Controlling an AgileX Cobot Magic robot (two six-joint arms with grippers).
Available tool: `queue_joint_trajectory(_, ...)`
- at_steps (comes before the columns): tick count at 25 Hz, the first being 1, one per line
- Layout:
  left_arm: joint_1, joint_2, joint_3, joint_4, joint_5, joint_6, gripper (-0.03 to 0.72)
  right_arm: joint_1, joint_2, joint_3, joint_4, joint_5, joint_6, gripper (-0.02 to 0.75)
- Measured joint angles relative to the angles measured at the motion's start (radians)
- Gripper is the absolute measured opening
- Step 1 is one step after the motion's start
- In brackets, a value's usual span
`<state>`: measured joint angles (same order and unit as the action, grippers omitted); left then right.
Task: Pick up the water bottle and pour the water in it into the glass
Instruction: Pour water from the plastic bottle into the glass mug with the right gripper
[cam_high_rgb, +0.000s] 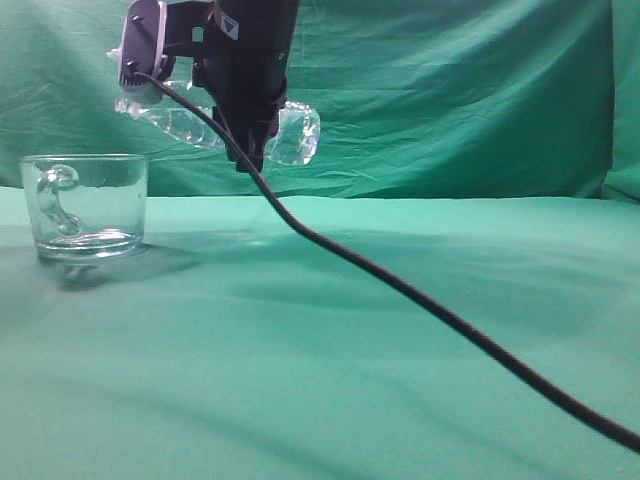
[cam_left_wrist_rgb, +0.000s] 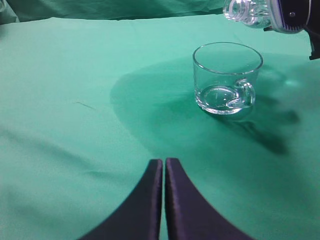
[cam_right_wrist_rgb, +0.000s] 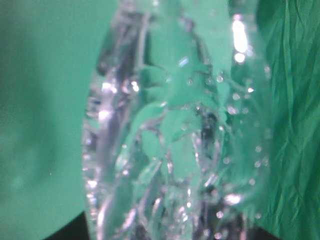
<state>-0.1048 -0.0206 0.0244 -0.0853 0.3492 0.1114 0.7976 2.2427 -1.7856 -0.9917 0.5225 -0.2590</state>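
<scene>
Next, I lift the bottle's base (cam_high_rgb: 298, 134) with my right gripper and pour the water into the glass, because the bottle's neck (cam_high_rgb: 132, 106) points up at a slant above the glass and keeps the water in.
The clear water bottle (cam_high_rgb: 296, 131) hangs tilted almost flat in the air, its neck to the left over the glass (cam_high_rgb: 90, 205). My right gripper (cam_high_rgb: 250, 148) is shut on the bottle's middle from above. In the right wrist view the ribbed bottle (cam_right_wrist_rgb: 175, 140) fills the frame, with droplets on its wall. The glass mug (cam_left_wrist_rgb: 227, 80) stands upright on the cloth, handle towards the left wrist camera. The bottle's open neck (cam_left_wrist_rgb: 244, 11) sits just above and behind its rim. No stream of water shows, and I cannot tell any water level. My left gripper (cam_left_wrist_rgb: 164, 164) is shut and empty, well above the cloth.
A green cloth (cam_high_rgb: 380, 400) covers the table and the backdrop. A black cable (cam_high_rgb: 400, 285) runs from the right wrist down across the table to the lower right.
</scene>
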Motion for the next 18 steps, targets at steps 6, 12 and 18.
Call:
queue_joint_trajectory(6,0.000,0.000,0.000,0.000,0.000,0.000,0.000,0.000,-0.059,0.082,0.004,0.010,0.000,0.249)
queue_joint_trajectory(12,0.000,0.000,0.000,0.000,0.000,0.000,0.000,0.005,-0.080,0.158,0.008,-0.007,-0.002,0.249)
queue_joint_trajectory(18,0.000,0.000,0.000,0.000,0.000,0.000,0.000,0.015,-0.081,0.160,0.006,-0.072,-0.002,0.249)
